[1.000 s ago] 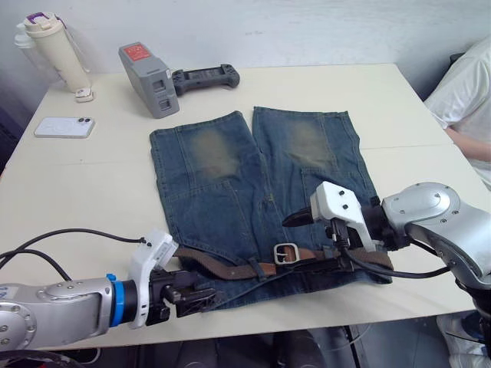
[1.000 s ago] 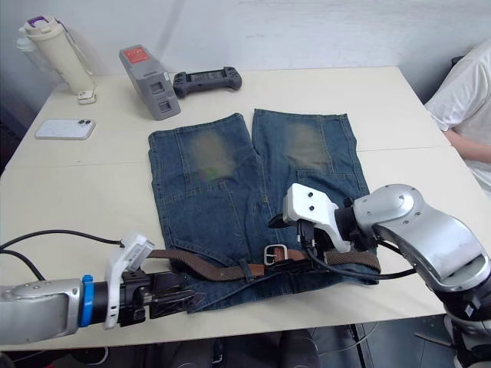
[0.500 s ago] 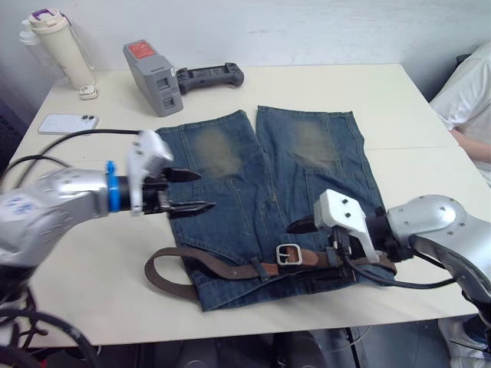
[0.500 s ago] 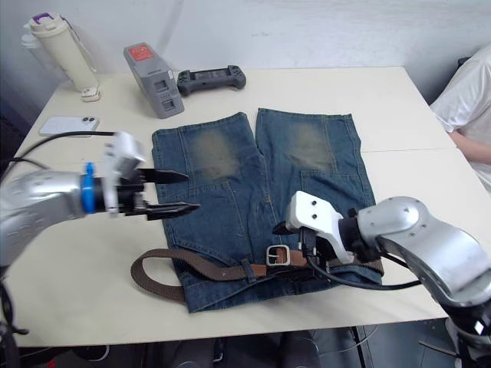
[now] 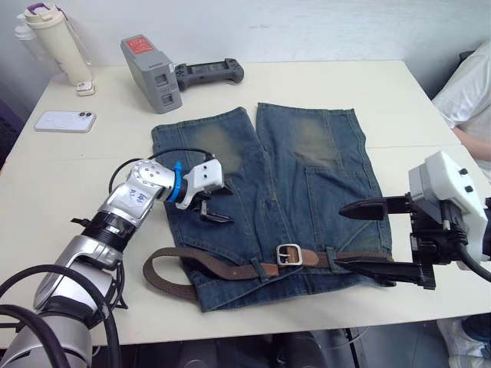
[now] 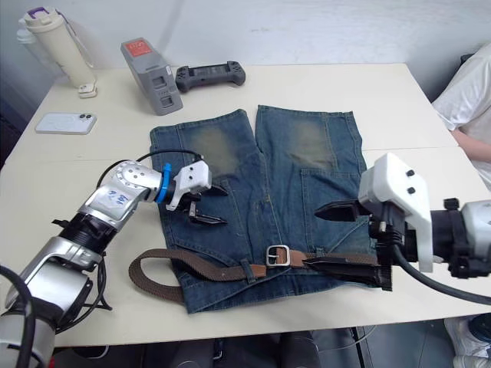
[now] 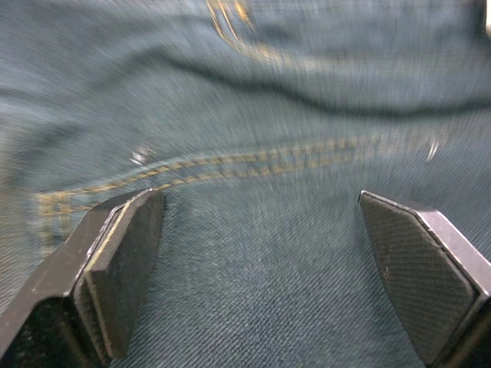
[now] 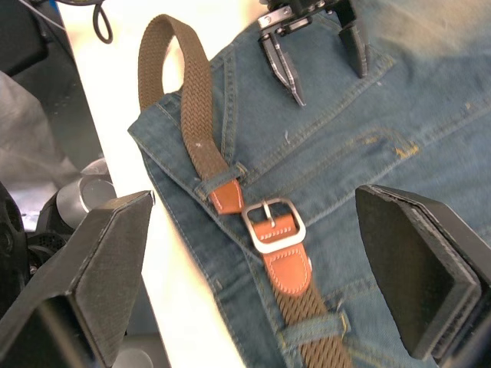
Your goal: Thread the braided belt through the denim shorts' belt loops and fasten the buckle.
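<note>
I expect the braided belt [image 5: 222,269] to slide further through its belt loop when I pull its tan tip, because a loose loop [image 5: 158,276] sticks out past the shorts' edge.
The denim shorts [image 5: 268,176] lie flat on the table, waistband toward me. The braided belt [image 5: 199,264] runs along the waistband under belt loops [image 8: 219,184] and bulges out in a loose loop past the shorts' left edge. Its tan tip [image 8: 227,199] lies just beside the silver buckle [image 5: 288,254], apart from the frame. My left gripper [image 5: 226,205] hovers open over the left leg of the shorts, with only denim between its fingers [image 7: 123,268]. My right gripper [image 5: 340,234] stands wide open at the right end of the waistband, right of the buckle, holding nothing.
At the back left stand a cream bottle [image 5: 54,38], a white phone [image 5: 65,120], a grey device [image 5: 153,65] and a black controller [image 5: 209,73]. A person's white sleeve [image 5: 468,92] shows at the right edge. The table's front edge runs just below the waistband.
My left gripper swung from the shorts' left side onto the left leg, still open. My right gripper drew back rightward from beside the buckle and now gapes wide. The belt lies unchanged.
</note>
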`<action>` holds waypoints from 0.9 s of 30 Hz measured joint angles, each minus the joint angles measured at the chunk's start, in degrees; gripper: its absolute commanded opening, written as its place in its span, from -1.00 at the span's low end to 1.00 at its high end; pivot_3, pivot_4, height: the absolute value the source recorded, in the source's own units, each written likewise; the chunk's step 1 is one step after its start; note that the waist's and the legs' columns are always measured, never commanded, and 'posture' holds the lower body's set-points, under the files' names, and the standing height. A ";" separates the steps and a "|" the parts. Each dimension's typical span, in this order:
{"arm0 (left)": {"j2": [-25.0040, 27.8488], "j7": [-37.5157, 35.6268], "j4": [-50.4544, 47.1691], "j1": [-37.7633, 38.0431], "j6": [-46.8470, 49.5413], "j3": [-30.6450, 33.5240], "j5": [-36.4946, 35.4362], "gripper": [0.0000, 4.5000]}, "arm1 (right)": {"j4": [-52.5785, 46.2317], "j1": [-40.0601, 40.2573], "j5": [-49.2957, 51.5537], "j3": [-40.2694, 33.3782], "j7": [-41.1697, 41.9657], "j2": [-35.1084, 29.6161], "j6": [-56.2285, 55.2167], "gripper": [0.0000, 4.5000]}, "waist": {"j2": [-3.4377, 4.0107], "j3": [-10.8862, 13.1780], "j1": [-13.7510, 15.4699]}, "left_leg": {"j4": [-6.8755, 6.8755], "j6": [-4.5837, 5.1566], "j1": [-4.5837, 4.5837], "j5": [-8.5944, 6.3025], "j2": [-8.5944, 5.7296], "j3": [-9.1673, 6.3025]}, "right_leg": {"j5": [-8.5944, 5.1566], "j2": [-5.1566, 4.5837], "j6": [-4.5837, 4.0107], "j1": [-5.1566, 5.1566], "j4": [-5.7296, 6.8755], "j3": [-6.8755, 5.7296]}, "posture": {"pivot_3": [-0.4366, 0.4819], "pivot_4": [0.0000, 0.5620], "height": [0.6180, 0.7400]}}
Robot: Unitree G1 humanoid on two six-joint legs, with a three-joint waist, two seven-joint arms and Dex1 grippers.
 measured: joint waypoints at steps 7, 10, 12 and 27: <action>-4.30 -0.73 8.63 -2.93 -6.53 0.60 4.74 -0.07 | -1.35 4.44 7.52 -4.10 -8.17 -1.72 -0.21 1.00 | -0.02 -0.05 0.23 | 0.54 0.18 0.01 -0.10 -0.01 -0.03 | 0.00 -0.10 0.00 0.10 0.33 0.04 | -0.05 -0.47 1.00; -5.84 -0.71 13.46 -4.79 -11.38 0.93 7.26 -0.49 | -1.92 5.90 11.13 -4.46 -12.24 -2.45 -1.72 1.00 | -0.04 -0.09 0.06 | 0.75 0.27 0.02 -0.14 -0.01 -0.03 | 0.13 -0.12 0.00 0.16 0.40 0.10 | -0.05 -0.47 1.00; -7.30 -0.42 18.03 -6.59 -14.75 1.68 8.71 -0.73 | -1.98 7.29 13.21 -4.52 -14.91 -3.55 -3.38 1.00 | -0.03 -0.11 0.08 | 0.80 0.31 0.03 -0.12 -0.01 -0.03 | 0.17 -0.13 0.00 0.17 0.44 0.11 | -0.05 -0.47 1.00; -12.84 17.71 42.36 -19.38 -24.91 2.70 21.72 -0.99 | -1.95 8.90 14.79 1.10 -22.01 -6.58 -12.58 1.00 | -0.09 -0.14 -0.79 | 0.87 0.38 0.01 -0.09 0.00 -0.01 | 0.22 -0.14 0.03 0.06 0.64 0.17 | -0.05 -0.47 1.00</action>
